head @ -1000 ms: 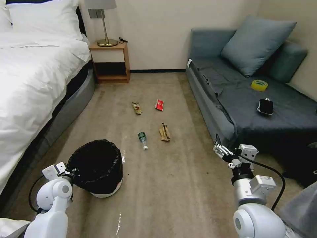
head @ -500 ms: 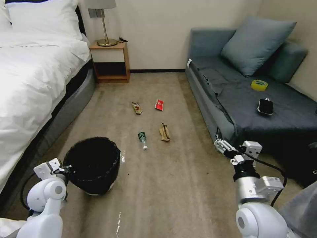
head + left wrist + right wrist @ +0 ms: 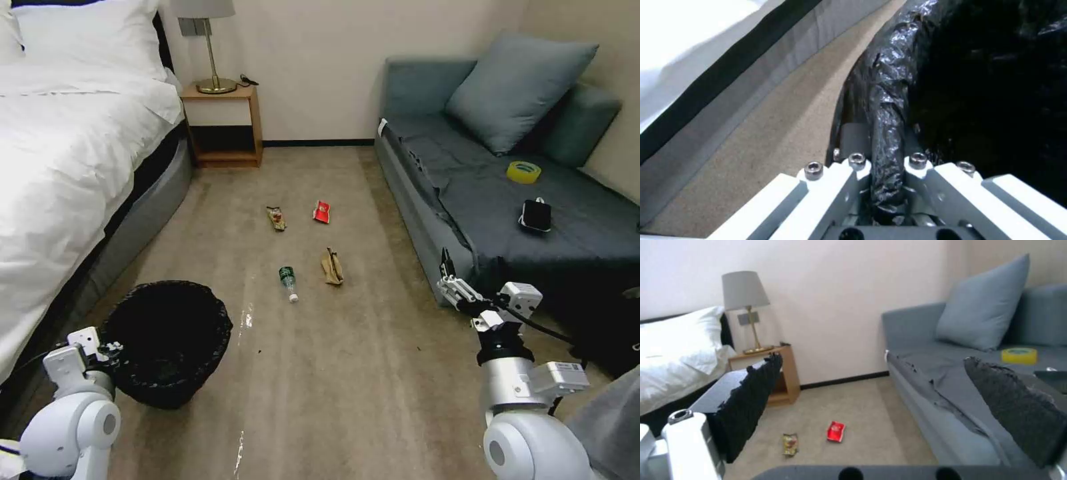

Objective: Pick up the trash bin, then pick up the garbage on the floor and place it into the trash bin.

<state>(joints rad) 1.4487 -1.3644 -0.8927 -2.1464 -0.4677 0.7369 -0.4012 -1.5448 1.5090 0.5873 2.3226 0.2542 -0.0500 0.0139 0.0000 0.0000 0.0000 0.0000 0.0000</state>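
Note:
I expect the tan paper wrapper (image 3: 333,269) to stay creased and spread rather than droop when I carry it, because sharp folds (image 3: 329,257) stand up on it.
The trash bin (image 3: 167,340), lined with a crinkly black bag, is tilted at the lower left with its mouth facing up. My left gripper (image 3: 107,350) is shut on its near rim; the left wrist view shows the left gripper (image 3: 885,150) clamped over the bag-covered rim (image 3: 889,100). Garbage lies on the carpet ahead: a gold-brown wrapper (image 3: 276,218), a red packet (image 3: 322,211), a small bottle (image 3: 289,283) and a tan paper wrapper (image 3: 332,267). My right gripper (image 3: 453,285) hovers open by the sofa front, holding nothing. In the right wrist view, the red packet (image 3: 835,431) and gold-brown wrapper (image 3: 790,444) show on the carpet far ahead, between the right gripper's (image 3: 871,360) fingers.
A white bed (image 3: 60,153) lines the left side. A wooden nightstand (image 3: 223,123) with a lamp stands at the back wall. The grey sofa (image 3: 507,193) on the right carries a pillow, a yellow tape roll (image 3: 524,172) and a flat black device (image 3: 536,215). Open carpet lies between them.
The left arm has drawn the bin leftward and nearer to me, and the bin's white base no longer shows. The right gripper has drifted slightly right and farther away.

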